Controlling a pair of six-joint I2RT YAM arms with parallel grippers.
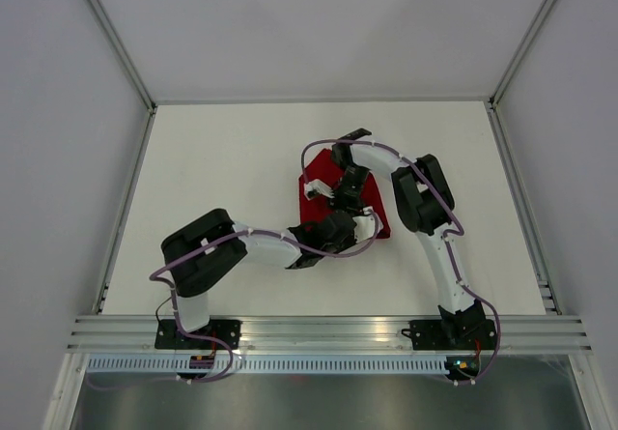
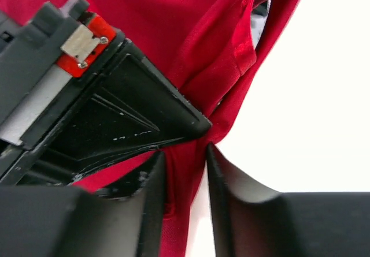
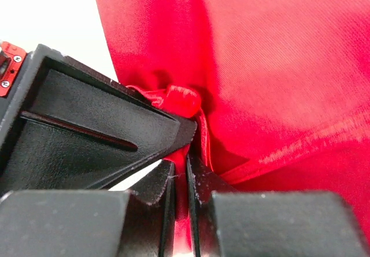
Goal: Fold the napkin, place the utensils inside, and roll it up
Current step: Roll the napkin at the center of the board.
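Note:
My left gripper should hold the napkin's fold while my right gripper opens, backs out of the way and comes around to grab it again, because both grippers are crowding the napkin's gathered edge.
The red napkin lies bunched at the table's middle, partly under both grippers. My right gripper is shut on a gathered edge of the napkin; the cloth is pinched between its fingertips. My left gripper meets it at the same spot. Its jaws stand apart around a fold of the napkin. The cloth rests on the left finger, and white table shows beside the right finger. A bit of a metal utensil is visible in the napkin's fold.
The white table is enclosed by pale walls with metal frame posts at left and right. An aluminium rail runs along the near edge with both arm bases on it.

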